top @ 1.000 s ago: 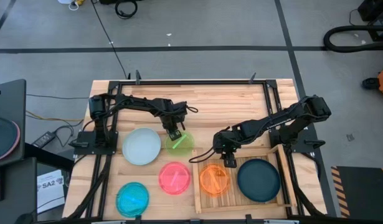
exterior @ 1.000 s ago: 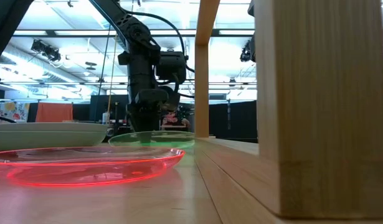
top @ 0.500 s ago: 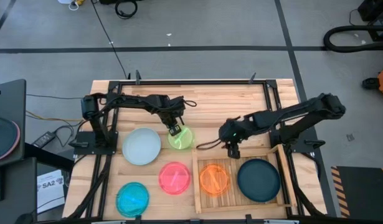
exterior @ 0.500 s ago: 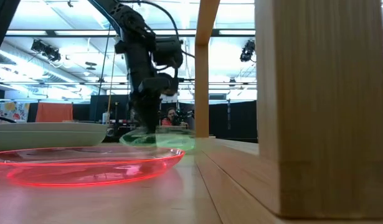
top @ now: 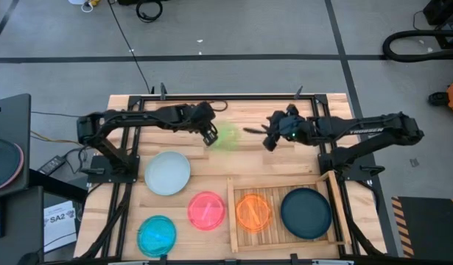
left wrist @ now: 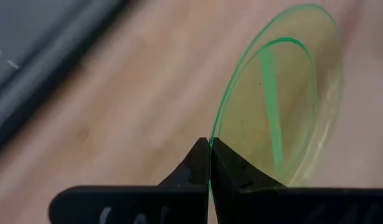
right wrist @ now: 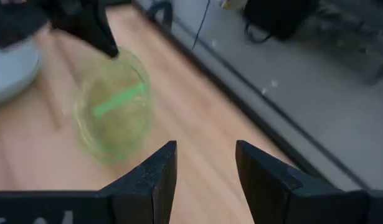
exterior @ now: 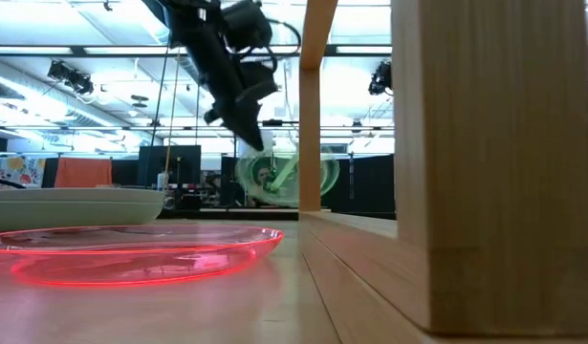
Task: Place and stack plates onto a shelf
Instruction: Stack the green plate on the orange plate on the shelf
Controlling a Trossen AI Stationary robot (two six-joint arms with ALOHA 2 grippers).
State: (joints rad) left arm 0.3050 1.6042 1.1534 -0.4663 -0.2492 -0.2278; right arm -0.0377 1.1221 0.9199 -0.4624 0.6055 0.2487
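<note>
I expect the yellow-green plate to fit flat over the orange plate when I lower it, because both are round and about the same width.
The yellow-green translucent plate is off the table and stands nearly on edge between the two arms, also seen as the plate in the low view. My left gripper is shut on its rim. My right gripper is open and level, a short way to the plate's right and pointing at it; the plate is ahead of its fingers, untouched. The shelf holds an orange plate and a dark teal plate, each lying flat on its slats. My left gripper pinches the yellow-green plate's rim between its two fingers, one on each face of the single wall. The fingers slant down at it from the table's left. The plate is lifted clear and sticks out beyond the fingertips, tilted nearly upright.
A pale plate, a pink plate and a cyan plate lie flat on the table left of the shelf. The pink plate fills the low view's foreground. Black frame rails run along the table's edges.
My left gripper has lifted the yellow-green plate off the table and carried it up and toward the far edge, and the plate has tipped from flat to nearly on edge. My right gripper has risen from the shelf's orange plate and swung toward the far edge, turning level toward the plate.
</note>
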